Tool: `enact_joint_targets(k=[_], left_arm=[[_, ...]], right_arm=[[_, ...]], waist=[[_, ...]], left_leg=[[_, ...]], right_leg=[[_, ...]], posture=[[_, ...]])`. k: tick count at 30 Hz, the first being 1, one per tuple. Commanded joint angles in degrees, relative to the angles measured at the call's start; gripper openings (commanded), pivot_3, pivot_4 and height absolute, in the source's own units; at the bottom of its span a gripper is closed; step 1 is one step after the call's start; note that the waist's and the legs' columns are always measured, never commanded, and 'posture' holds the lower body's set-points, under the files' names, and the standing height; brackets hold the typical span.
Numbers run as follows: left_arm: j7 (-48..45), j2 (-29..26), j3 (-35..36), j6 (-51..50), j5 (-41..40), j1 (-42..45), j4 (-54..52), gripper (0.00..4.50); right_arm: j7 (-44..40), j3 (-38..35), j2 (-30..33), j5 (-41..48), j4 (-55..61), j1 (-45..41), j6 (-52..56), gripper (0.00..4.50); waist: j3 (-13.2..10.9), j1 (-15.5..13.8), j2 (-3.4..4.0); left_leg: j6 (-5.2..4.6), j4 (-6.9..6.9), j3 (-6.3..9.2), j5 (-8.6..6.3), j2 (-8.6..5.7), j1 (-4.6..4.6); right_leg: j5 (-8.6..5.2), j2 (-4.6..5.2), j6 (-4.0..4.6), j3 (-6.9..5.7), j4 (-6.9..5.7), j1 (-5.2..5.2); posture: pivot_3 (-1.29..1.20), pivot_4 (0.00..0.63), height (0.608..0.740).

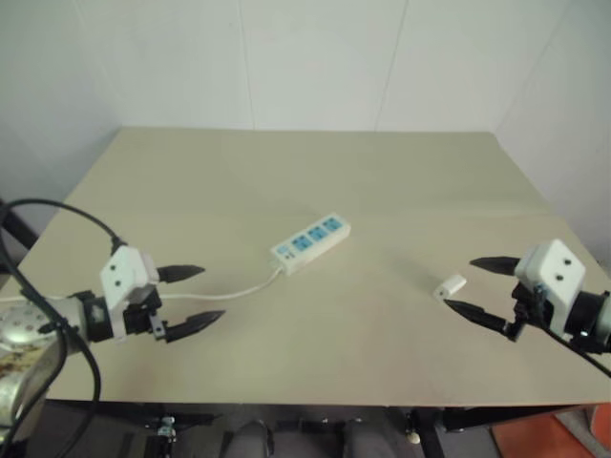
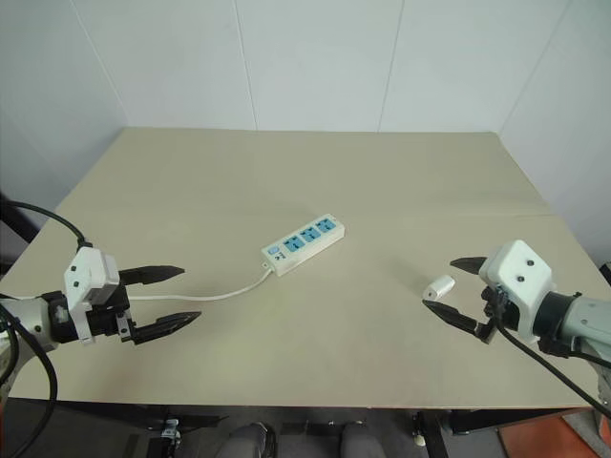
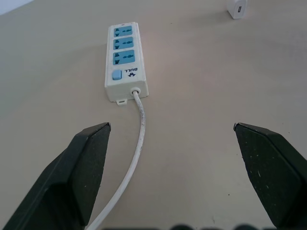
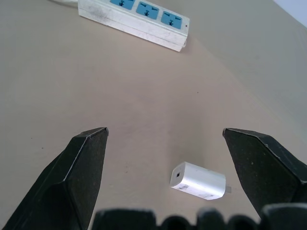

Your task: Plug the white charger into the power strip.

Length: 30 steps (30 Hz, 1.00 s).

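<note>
My gripper will make the power strip (image 1: 311, 243) turn freely and drag the white cord along flat when it pulls the power strip's switch end, because the cord lies in a loose curve (image 1: 250, 289).
The power strip (image 1: 311, 242) lies near the middle of the beige table, its three blue sockets facing up and its white cord (image 1: 232, 290) trailing toward my left arm. The white charger (image 1: 451, 284) lies on its side on the table to the right, apart from the strip. My right gripper (image 1: 465, 284) is open, hovering just beside the charger with nothing between its fingers; the charger (image 4: 198, 180) shows between them in the right wrist view. My left gripper (image 1: 202, 295) is open and empty at the front left, pointing toward the strip (image 3: 125, 61).
The table (image 1: 305, 172) ends at a white wall behind and at a front edge just below both grippers. A black cable (image 1: 57, 215) loops over my left arm at the table's left edge.
</note>
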<state>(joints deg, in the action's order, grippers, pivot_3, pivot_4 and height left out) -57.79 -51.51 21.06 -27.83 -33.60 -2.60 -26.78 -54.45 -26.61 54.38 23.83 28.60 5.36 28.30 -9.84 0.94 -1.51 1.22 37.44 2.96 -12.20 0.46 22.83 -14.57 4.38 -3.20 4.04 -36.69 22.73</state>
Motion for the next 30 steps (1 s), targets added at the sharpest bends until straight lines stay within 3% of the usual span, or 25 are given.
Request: enact_joint_targets(k=[1,9,15,21,30], left_arm=[[0.01,-0.74,-0.14,-0.05,-0.74,1.47,-1.05,4.47],[1.54,1.60,-5.40,3.00,2.81,7.04,3.42,4.47],[6.45,10.63,-16.32,7.08,10.65,23.01,15.97,4.47],[8.33,22.75,-23.56,16.69,18.16,37.11,37.80,4.47],[9.45,32.59,-26.60,31.03,25.19,45.14,64.65,4.47]], right_arm=[[0.57,-2.55,1.18,0.31,1.52,-0.14,0.59,4.50],[1.80,-2.15,1.13,0.21,1.93,-0.70,0.56,4.50],[3.21,-1.77,0.98,-0.18,2.16,-1.87,0.37,4.50],[5.10,-1.81,0.19,0.63,3.79,-2.53,1.31,4.50],[5.61,-2.78,-0.26,1.24,5.78,-1.72,2.29,4.50]], waist=[[0.00,0.00,0.00],[0.00,-0.06,0.00],[-0.02,-0.63,-0.07],[-0.03,-0.31,-0.12],[-0.05,0.00,-0.15]], left_leg=[[0.00,0.00,0.00,0.00,0.00,0.00],[0.00,0.00,0.00,0.00,-0.01,0.00],[0.00,0.14,0.07,0.00,-0.06,0.00],[-0.06,0.29,0.11,-0.03,-0.14,0.07],[-0.17,0.30,0.11,-0.10,-0.17,0.08]], right_leg=[[0.00,0.00,0.00,0.00,0.00,0.00],[0.00,0.00,0.00,0.00,0.00,0.00],[0.04,-0.01,-0.03,-0.06,0.00,-0.13],[0.27,0.02,0.11,-0.05,0.10,-0.23],[0.28,0.04,0.07,-0.03,0.10,-0.21]], posture=[[0.00,0.150,0.740],[0.00,0.150,0.740],[0.00,0.150,0.740],[0.00,0.150,0.740],[0.00,0.150,0.740]])
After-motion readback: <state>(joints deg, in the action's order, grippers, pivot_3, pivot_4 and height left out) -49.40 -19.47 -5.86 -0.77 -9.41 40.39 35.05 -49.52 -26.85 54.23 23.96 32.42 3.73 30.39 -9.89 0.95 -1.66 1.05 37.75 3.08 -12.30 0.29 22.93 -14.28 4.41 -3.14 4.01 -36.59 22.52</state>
